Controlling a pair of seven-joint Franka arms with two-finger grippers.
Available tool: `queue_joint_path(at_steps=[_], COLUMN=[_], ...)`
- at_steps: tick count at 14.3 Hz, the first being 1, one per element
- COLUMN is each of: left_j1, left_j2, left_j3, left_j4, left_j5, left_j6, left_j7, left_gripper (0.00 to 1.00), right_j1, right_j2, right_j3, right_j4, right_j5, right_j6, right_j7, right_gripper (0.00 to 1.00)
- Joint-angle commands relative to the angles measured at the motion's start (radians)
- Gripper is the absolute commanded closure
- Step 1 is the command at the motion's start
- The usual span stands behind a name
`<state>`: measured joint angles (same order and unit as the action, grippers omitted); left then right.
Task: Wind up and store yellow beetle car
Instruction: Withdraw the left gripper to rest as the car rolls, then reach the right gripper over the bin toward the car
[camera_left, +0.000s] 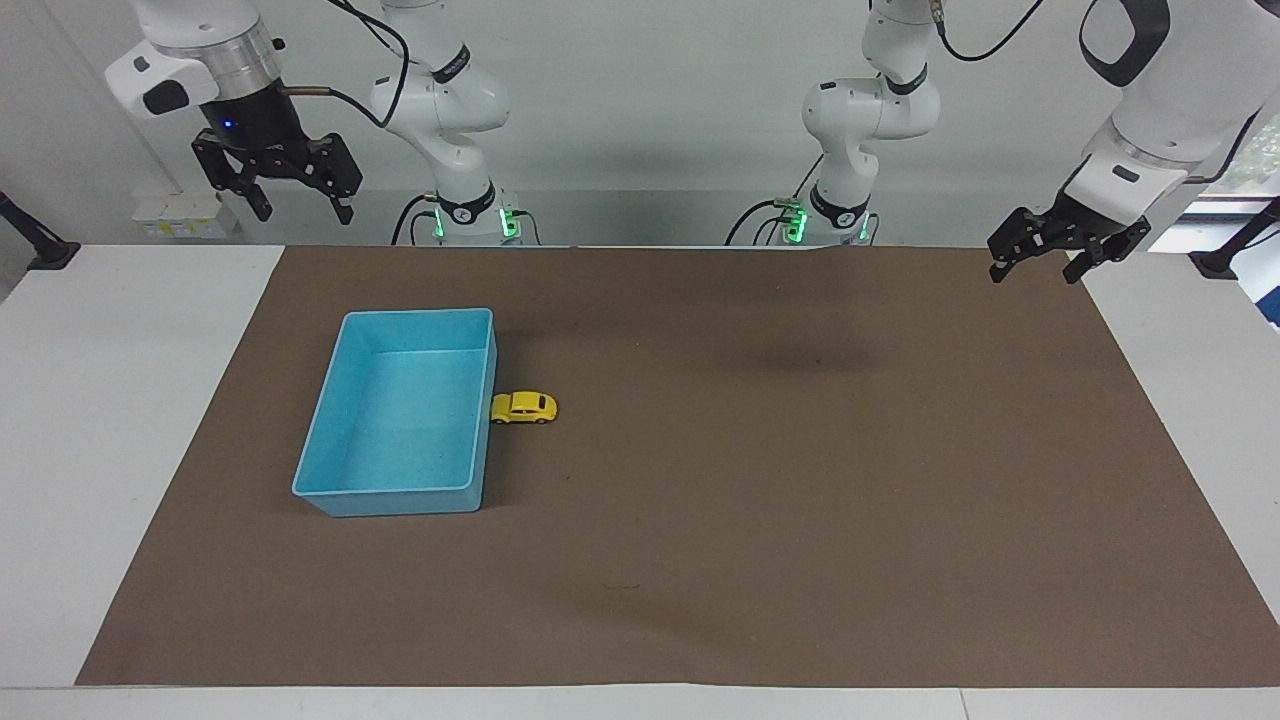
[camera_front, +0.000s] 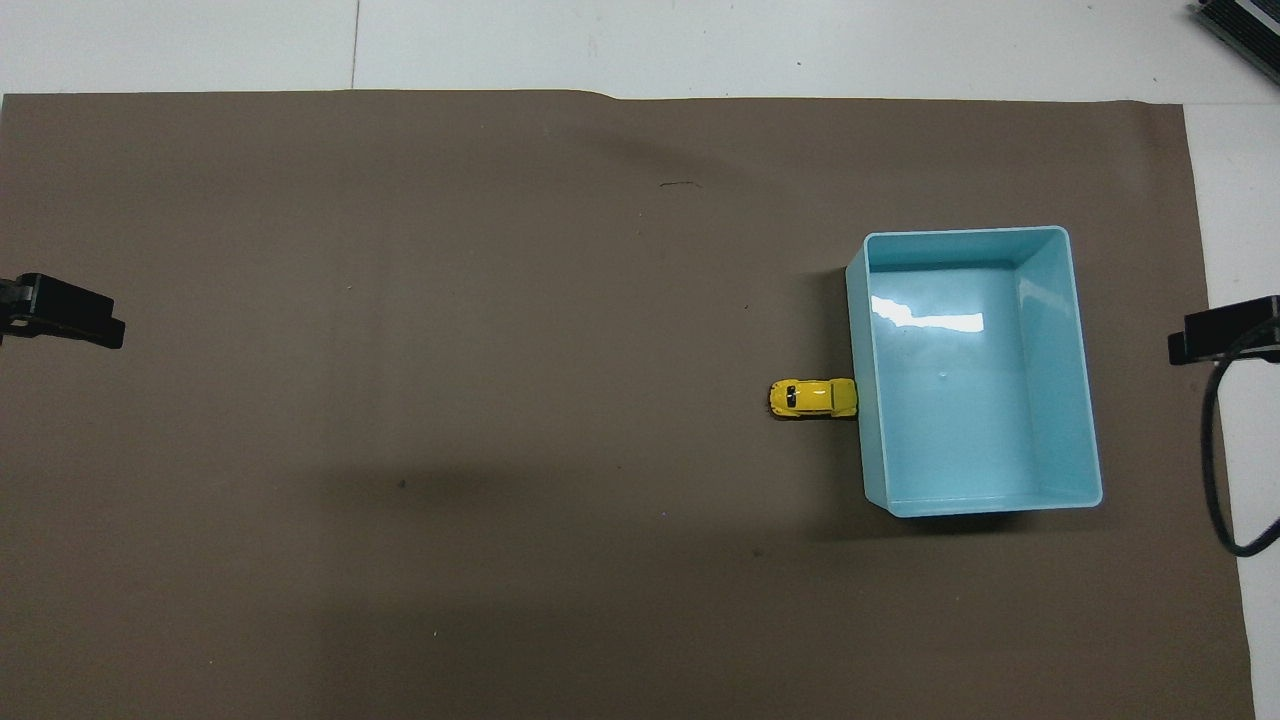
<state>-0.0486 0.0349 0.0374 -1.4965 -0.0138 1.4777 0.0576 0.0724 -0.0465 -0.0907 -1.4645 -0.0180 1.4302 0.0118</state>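
The yellow beetle car (camera_front: 813, 398) stands up against the blue bin's side (camera_front: 860, 398), far away from my left gripper, so next my right gripper picks the car up and brings it over the bin's side into the bin.
The yellow beetle car (camera_left: 523, 407) stands on the brown mat, its end against the side wall of the blue bin (camera_left: 418, 314) that faces the left arm's end of the table. It also shows in the overhead view (camera_front: 812, 398) beside the bin (camera_front: 965, 232), which has nothing in it. My left gripper (camera_left: 1035, 270) is open and empty, raised over the mat's edge at the left arm's end; only its tip (camera_front: 62, 312) shows from above. My right gripper (camera_left: 305, 212) is open and empty, and waits high over the right arm's end (camera_front: 1222, 334).
The brown mat (camera_left: 760, 500) covers most of the white table (camera_left: 120, 400). A black cable (camera_front: 1215, 470) hangs at the right arm's end of the table.
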Motion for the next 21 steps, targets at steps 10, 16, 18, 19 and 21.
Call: queue_joint_path(at_steps=[10, 16, 18, 19, 21], left_j1=[0.009, 0.009, 0.009, 0.009, 0.009], left_j2=[-0.015, -0.015, -0.015, -0.015, -0.015], left_j3=[-0.013, -0.013, -0.013, -0.013, -0.013], left_j4=[0.004, 0.004, 0.005, 0.004, 0.005], left_j5=[0.002, 0.002, 0.002, 0.002, 0.002], left_j6=[-0.031, -0.031, -0.031, -0.031, -0.031], left_j7=[-0.071, -0.071, -0.071, -0.071, -0.071], left_gripper=[0.0, 0.0, 0.0, 0.0, 0.0], right_j1=[0.099, 0.181, 0.208, 0.21, 0.239], right_j2=[-0.084, -0.082, -0.072, -0.066, -0.055], right_j3=[0.028, 0.031, 0.032, 0.034, 0.034], right_j4=[-0.111, -0.198, -0.217, -0.232, -0.273], right_j5=[0.004, 0.004, -0.002, -0.003, -0.002], right_j6=[0.006, 0.143, 0.183, 0.206, 0.274], right_j7=[-0.64, -0.954, -1.022, -1.061, -1.113], right_gripper=[0.0, 0.0, 0.0, 0.0, 0.0])
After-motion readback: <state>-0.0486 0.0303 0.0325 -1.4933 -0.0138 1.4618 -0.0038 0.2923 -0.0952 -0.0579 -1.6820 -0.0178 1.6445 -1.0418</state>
